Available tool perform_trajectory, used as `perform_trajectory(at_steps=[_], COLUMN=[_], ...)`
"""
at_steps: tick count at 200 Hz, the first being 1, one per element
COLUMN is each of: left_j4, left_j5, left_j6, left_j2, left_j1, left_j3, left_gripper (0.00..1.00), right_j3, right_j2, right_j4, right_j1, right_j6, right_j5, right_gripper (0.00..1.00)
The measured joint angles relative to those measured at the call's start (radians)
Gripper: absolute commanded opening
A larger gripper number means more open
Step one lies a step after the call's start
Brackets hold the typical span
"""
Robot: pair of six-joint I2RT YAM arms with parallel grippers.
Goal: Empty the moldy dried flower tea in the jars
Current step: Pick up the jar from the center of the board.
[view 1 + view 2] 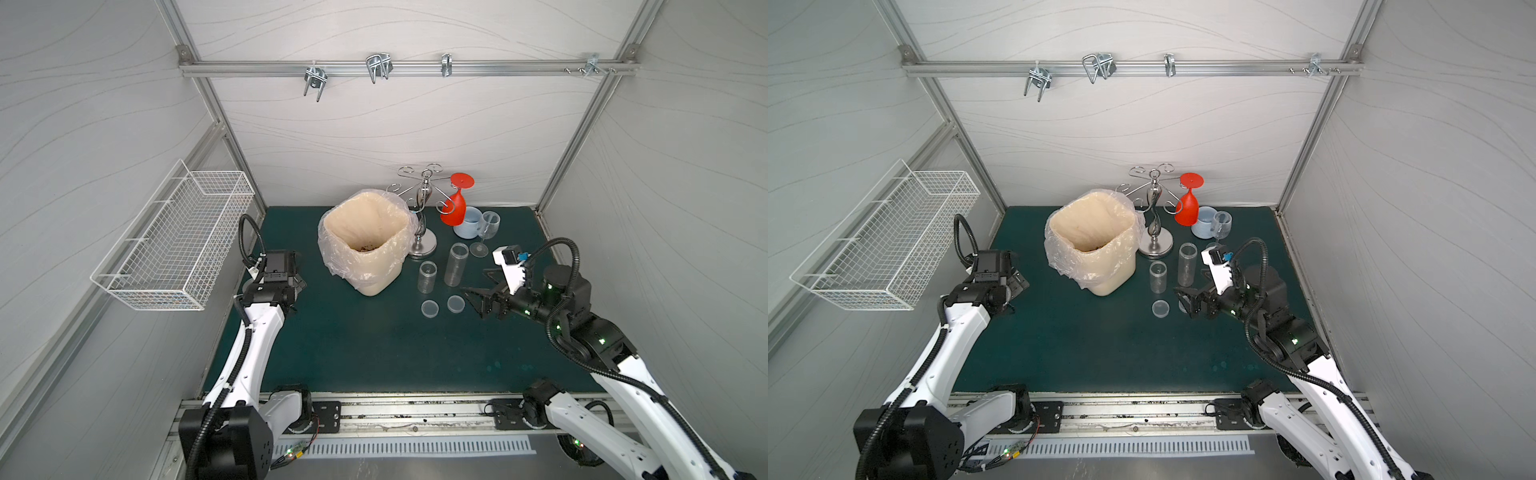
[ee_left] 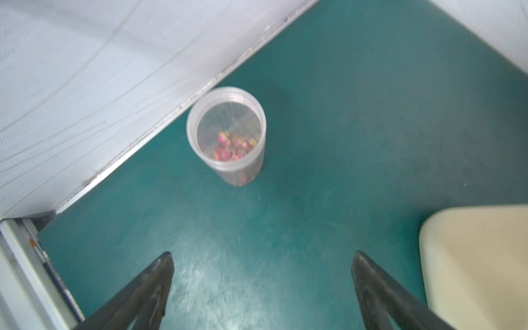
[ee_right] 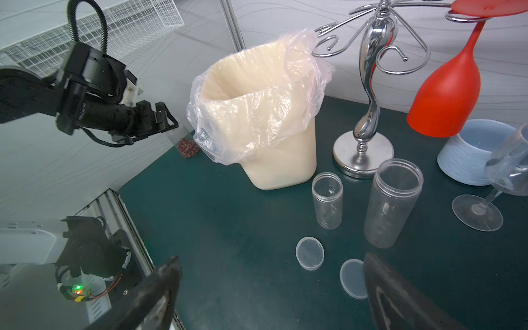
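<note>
The left gripper's open fingers still have free mat between them and the upright clear jar, so they should keep moving in until they straddle the jar's body, then close.
A clear jar holding pink and reddish dried flower tea stands by the left wall. My left gripper hangs open above the mat, short of that jar and apart from it. From the right wrist view the same jar shows behind the left gripper; both top views hide it under the left arm. Two empty lidless jars, a short one and a tall one, stand right of the bin. Two loose lids lie in front of them. My right gripper is open beside the lids, holding nothing.
A cream bin lined with a clear bag stands mid-table, brown bits at its bottom. Behind the jars are a chrome rack with a red goblet, a pale blue mug and a clear wine glass. A wire basket hangs on the left wall.
</note>
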Motion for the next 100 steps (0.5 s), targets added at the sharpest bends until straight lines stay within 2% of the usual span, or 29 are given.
perform_trajectory(at_steps=[59,100], left_j4=[0.343,0.502], left_j5=[-0.13,-0.193], left_j6=[0.048,0.09], left_j2=[-0.012,0.042], left_j1=[0.001,0.001], left_j3=[-0.224,-0.266], left_gripper=[0.97,0.99], right_j3=[-0.088,-0.122], right_j2=[-0.021,0.021], right_j4=[0.136,0.218], right_j1=[0.0,0.0], right_j6=[0.035,0.057], right_j5=[-0.058,-0.1], right_gripper=[0.99,0.99])
